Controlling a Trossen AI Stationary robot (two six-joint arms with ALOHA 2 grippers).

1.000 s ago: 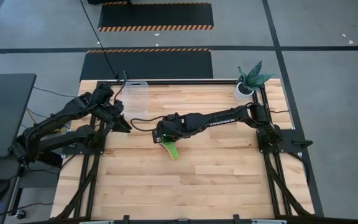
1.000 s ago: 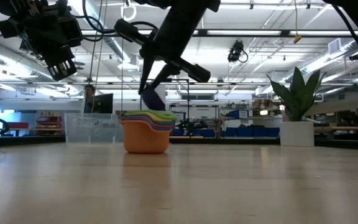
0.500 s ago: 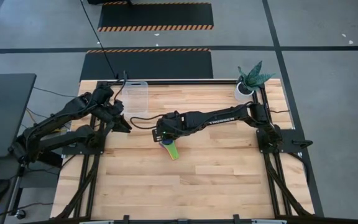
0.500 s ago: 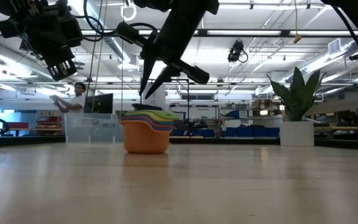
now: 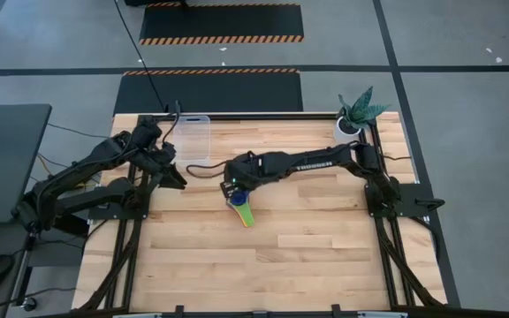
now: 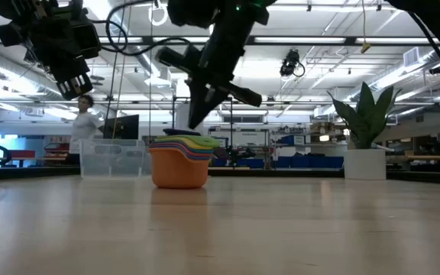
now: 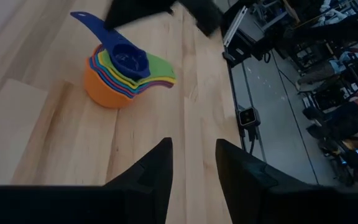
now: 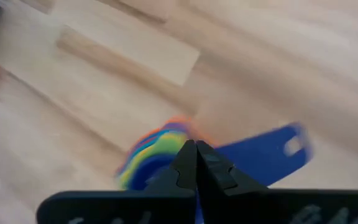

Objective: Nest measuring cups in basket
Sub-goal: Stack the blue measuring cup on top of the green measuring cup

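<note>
Next, my right gripper pushes the dark blue cup's handle (image 7: 90,25) around into line while my left gripper keeps the stack (image 7: 105,92) steady, because that handle points away from the green handle below it.
The measuring cups (image 5: 239,206) stand nested in one stack on the table's middle, orange cup (image 6: 178,168) at the bottom. A small dark blue cup (image 7: 128,57) sits on top, its handle (image 7: 87,22) sticking out. My right gripper (image 6: 195,121) hovers shut just above the stack, touching nothing; its wrist view shows the stack (image 8: 151,155) beyond the closed fingers. My left gripper (image 7: 194,168) is open and waits high near the table's left edge (image 5: 177,177). The clear basket (image 5: 194,137) rests on its base at the far left; nothing shows inside it.
A white pot with a green plant (image 5: 352,122) stands at the far right corner. Bare wood lies on the near half of the table (image 5: 307,265). A person (image 6: 82,126) moves in the room behind the basket (image 6: 113,156).
My right gripper opened and let go of the dark blue cup, which now sits on top of the stack. It then turned and drew slightly toward the far side, and its fingers came together. The stack stayed in place.
</note>
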